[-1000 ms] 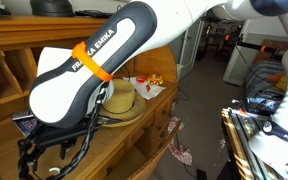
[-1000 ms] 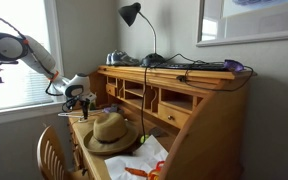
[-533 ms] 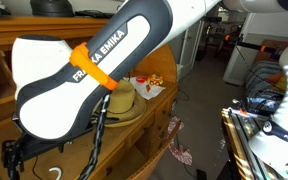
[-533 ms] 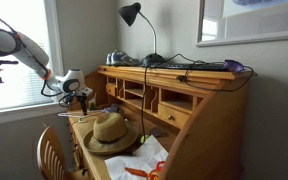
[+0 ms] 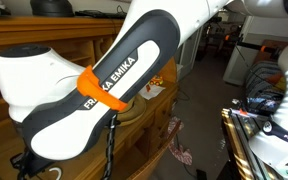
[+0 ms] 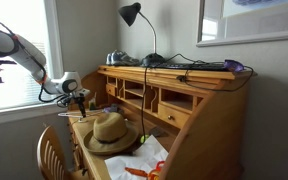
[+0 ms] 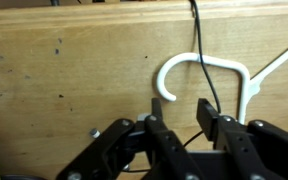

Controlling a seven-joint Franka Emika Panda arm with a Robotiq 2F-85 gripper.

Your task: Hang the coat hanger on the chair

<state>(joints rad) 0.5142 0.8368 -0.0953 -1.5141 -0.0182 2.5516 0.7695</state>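
The black cable lies across the hook (image 7: pixel 200 57) of the coat hanger, so the robot's gripper should first pull the cable out of the way toward the straw hat (image 6: pixel 109 130) and then take the coat hanger.
The white coat hanger (image 7: pixel 246 82) lies flat on the wooden desk top, its curved hook (image 7: pixel 180 62) pointing left. In the wrist view my gripper (image 7: pixel 181 108) is open and empty, its two black fingers standing just below the hook, apart from it. A black cable (image 7: pixel 206 60) crosses the hanger between the fingers. In an exterior view the gripper (image 6: pixel 79 99) hangs over the desk's left end, above the thin white hanger (image 6: pixel 70 113). The wooden chair (image 6: pixel 50 156) stands below and in front of the desk.
A straw hat (image 6: pixel 111 131) lies on the desk top beside papers (image 6: pixel 144 160). A black lamp (image 6: pixel 132 14) and cables sit on the desk's upper shelf (image 6: pixel 174 72). My arm (image 5: pixel 94 90) fills most of an exterior view.
My arm has swung left, away from the hat, toward the desk's left end. The gripper is closing.
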